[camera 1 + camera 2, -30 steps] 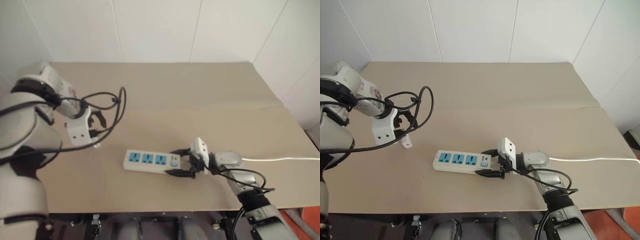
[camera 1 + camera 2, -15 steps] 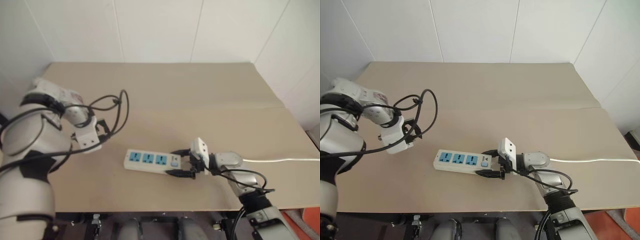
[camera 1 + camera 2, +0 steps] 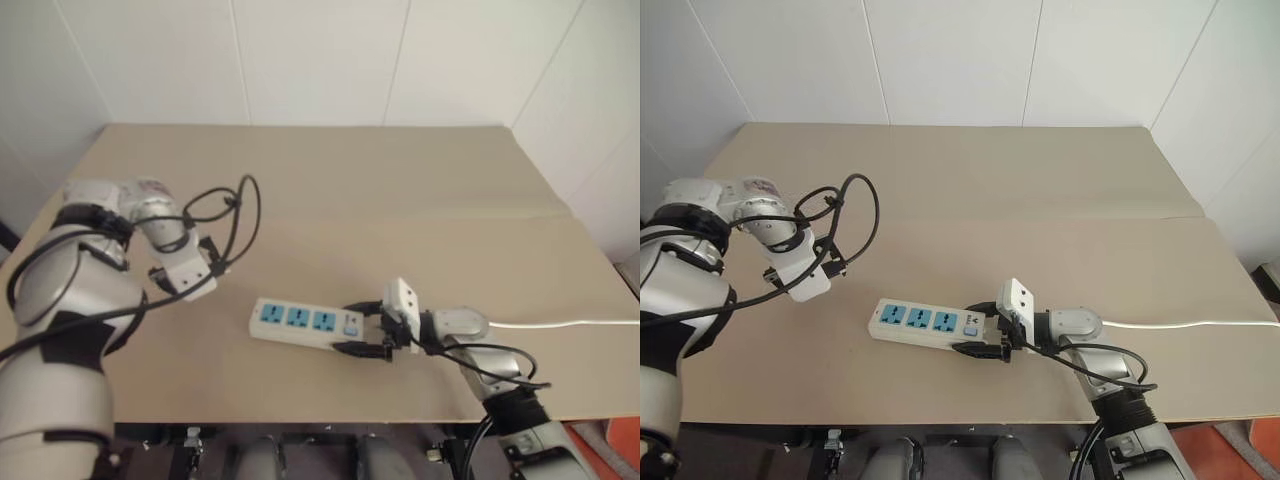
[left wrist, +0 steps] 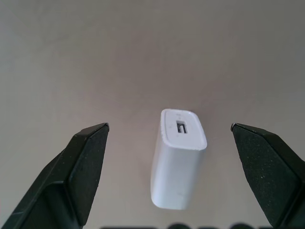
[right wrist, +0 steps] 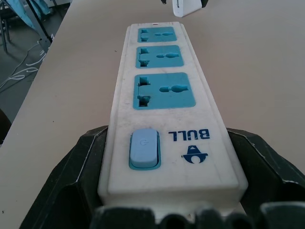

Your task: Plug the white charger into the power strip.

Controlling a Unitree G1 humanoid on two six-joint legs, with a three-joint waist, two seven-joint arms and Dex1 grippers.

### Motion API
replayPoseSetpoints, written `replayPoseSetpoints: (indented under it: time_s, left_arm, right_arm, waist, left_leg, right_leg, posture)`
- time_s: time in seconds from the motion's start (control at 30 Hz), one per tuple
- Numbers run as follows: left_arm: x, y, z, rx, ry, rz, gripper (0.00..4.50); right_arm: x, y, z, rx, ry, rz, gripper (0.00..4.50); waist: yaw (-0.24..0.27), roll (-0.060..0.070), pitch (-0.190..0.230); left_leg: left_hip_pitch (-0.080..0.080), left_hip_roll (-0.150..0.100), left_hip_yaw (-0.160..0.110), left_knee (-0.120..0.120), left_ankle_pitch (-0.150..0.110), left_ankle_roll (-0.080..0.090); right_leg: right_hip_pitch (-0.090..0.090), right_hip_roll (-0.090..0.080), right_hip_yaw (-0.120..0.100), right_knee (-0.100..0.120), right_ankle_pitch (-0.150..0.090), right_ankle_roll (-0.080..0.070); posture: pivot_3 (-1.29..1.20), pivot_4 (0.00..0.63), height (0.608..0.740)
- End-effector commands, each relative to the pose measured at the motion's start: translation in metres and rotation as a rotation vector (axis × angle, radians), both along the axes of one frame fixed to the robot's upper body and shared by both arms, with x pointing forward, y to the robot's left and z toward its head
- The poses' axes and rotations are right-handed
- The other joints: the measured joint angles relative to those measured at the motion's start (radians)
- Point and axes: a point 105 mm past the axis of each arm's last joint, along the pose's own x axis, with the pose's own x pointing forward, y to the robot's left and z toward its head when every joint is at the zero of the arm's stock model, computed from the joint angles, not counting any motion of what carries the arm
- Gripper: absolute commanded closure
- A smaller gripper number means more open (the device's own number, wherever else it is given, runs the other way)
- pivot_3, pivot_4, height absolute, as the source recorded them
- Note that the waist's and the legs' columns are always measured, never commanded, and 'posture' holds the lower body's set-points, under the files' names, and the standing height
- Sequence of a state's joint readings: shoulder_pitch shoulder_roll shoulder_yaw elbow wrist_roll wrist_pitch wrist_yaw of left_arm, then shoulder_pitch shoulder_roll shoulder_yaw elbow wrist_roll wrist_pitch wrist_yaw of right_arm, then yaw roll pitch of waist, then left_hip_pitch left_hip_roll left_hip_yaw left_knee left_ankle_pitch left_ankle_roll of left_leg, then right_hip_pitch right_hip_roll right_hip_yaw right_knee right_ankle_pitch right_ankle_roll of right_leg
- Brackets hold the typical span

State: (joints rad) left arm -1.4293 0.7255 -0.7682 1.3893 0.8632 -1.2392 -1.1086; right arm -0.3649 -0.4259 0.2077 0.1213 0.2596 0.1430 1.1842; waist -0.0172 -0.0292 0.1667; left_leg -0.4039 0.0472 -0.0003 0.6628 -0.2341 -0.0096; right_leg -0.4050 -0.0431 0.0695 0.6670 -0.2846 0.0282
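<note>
The power strip's switch end (image 3: 299,324) is clamped by black fingers of my right gripper (image 3: 362,349), so I expect the power strip to stay in place when the robot pushes the white charger in.
The white charger (image 4: 177,171) stands upright on the tan table, its port end turned toward the camera. My left gripper (image 4: 169,126) hangs straight over it, pointing down and open, one finger on each side and neither touching it. In the head views this gripper (image 3: 185,270) stands left of the power strip (image 3: 300,320) and covers the charger. The strip is a long white bar with three blue sockets and lies flat near the table's front. My right gripper (image 3: 350,325) is shut on its switch end, a black finger (image 5: 90,162) pressed against each long side.
A thin white cord (image 3: 570,322) runs off to the right along the table (image 3: 400,170). A seam crosses the table top from side to side. Black cables (image 3: 238,205) loop off my left wrist. White walls close the back and the right.
My left wrist has rolled and the gripper has sunk a little, coming right over the charger, which stood uncovered beside it before. The right gripper and the strip have stayed put.
</note>
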Motion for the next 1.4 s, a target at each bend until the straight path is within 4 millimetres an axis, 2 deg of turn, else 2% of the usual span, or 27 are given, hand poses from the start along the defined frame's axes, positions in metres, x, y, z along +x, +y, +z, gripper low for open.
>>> replayPoseSetpoints:
  time_s: [0.03,0.4,0.63,0.77,1.0,1.07,1.27,1.4]
  left_arm:
    - [0.003,0.007,0.004,0.010,-0.032,0.025,0.00]
    - [0.006,0.017,-0.003,0.035,-0.066,0.059,0.00]
    - [0.005,0.007,-0.013,0.003,-0.046,0.024,0.00]
    - [0.004,0.007,-0.017,0.004,-0.038,0.015,0.89]
    - [0.004,0.007,-0.020,-0.008,-0.049,0.007,3.08]
    - [0.005,0.006,-0.020,-0.012,-0.052,0.003,3.46]
    - [0.007,0.003,-0.015,-0.039,-0.079,-0.004,3.46]
    - [0.011,-0.013,0.007,-0.164,-0.108,0.004,3.46]
  right_arm:
    - [-0.002,-0.002,-0.001,-0.007,0.015,-0.007,1.05]
    - [-0.003,-0.006,0.000,-0.001,0.015,-0.035,1.05]
    - [-0.004,-0.008,0.002,0.002,0.017,-0.049,1.05]
    - [-0.004,-0.008,0.003,0.008,0.019,-0.062,1.05]
    - [-0.007,-0.011,0.002,0.008,0.022,-0.078,1.05]
    - [-0.007,-0.011,0.002,0.006,0.017,-0.083,1.05]
    - [-0.004,-0.011,0.002,0.008,0.015,-0.096,1.05]
    - [-0.007,-0.011,0.001,0.002,0.021,-0.069,1.05]
  waist:
    - [0.000,0.000,0.000]
    - [0.002,0.000,0.000]
    - [0.004,0.000,0.000]
    - [0.004,0.000,0.000]
    - [0.010,0.000,0.000]
    - [0.011,0.000,0.000]
    - [0.011,0.000,0.000]
    - [0.010,0.000,0.000]
  left_leg:
    - [0.000,0.000,0.000,0.000,0.000,0.000]
    - [0.000,0.000,0.000,0.002,0.000,0.000]
    - [0.000,0.000,0.000,0.004,0.000,0.000]
    - [0.000,0.000,0.000,0.005,0.000,0.000]
    - [0.000,-0.001,-0.001,0.007,0.000,0.000]
    - [0.000,-0.001,-0.001,0.009,0.000,0.000]
    - [0.000,-0.001,-0.001,0.014,0.000,0.000]
    - [-0.001,-0.001,-0.001,0.014,0.000,0.000]
  right_leg:
    - [0.000,0.000,0.000,0.000,0.000,0.000]
    - [0.000,0.000,0.000,0.005,0.000,0.000]
    - [0.000,0.000,0.000,0.006,0.000,0.000]
    - [0.000,0.000,0.000,0.006,0.000,0.000]
    - [0.001,0.000,0.000,0.007,0.000,0.000]
    - [0.001,0.000,0.000,0.008,0.000,0.000]
    - [0.001,0.000,0.000,0.012,0.000,0.000]
    - [0.001,0.000,0.000,0.013,0.000,0.000]
  posture:
    - [0.00,0.150,0.740]
    - [0.00,0.150,0.740]
    - [0.00,0.150,0.740]
    - [0.00,0.150,0.740]
    - [0.00,0.150,0.740]
    - [0.00,0.150,0.740]
    - [0.00,0.150,0.740]
    - [0.00,0.150,0.740]
